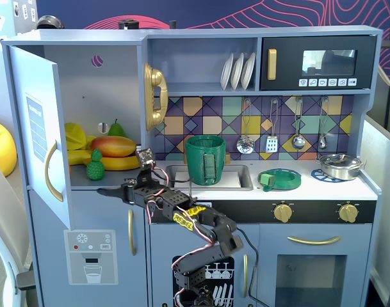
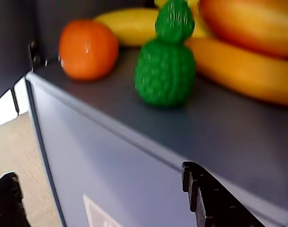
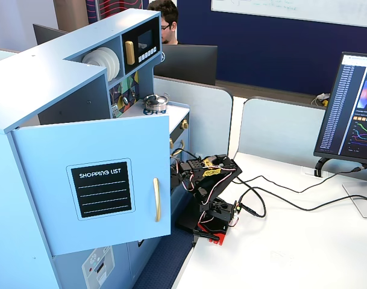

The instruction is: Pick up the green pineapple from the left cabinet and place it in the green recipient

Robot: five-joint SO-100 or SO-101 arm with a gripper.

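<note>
I expect the green pineapple [image 1: 95, 165] to drop out of sight below the recipient's rim when I put it inside, because the green recipient's sides [image 1: 205, 160] are taller than the pineapple.
The green pineapple [image 1: 95, 165] stands upright near the front edge of the open left cabinet's shelf [image 1: 108, 178]. In the wrist view the green pineapple [image 2: 165, 71] is ahead and above. My gripper [image 1: 106, 190] is just below the shelf's front edge, a little in front of and under the pineapple. In the wrist view my gripper [image 2: 97, 171] is open and empty, its jaws wide apart against the cabinet front. The green recipient [image 1: 205, 160], a tall dark-green pot with a strap handle, stands at the sink. In the other fixed view the door hides the gripper and the fruit.
A mango [image 1: 113, 146], bananas [image 1: 121, 163], a pear [image 1: 116, 129] and an orange [image 2: 87, 49] crowd the shelf behind the pineapple. The open door [image 1: 38, 134] hangs at the left. A flat green dish [image 1: 279, 179] and a metal pan [image 1: 340, 165] sit on the counter.
</note>
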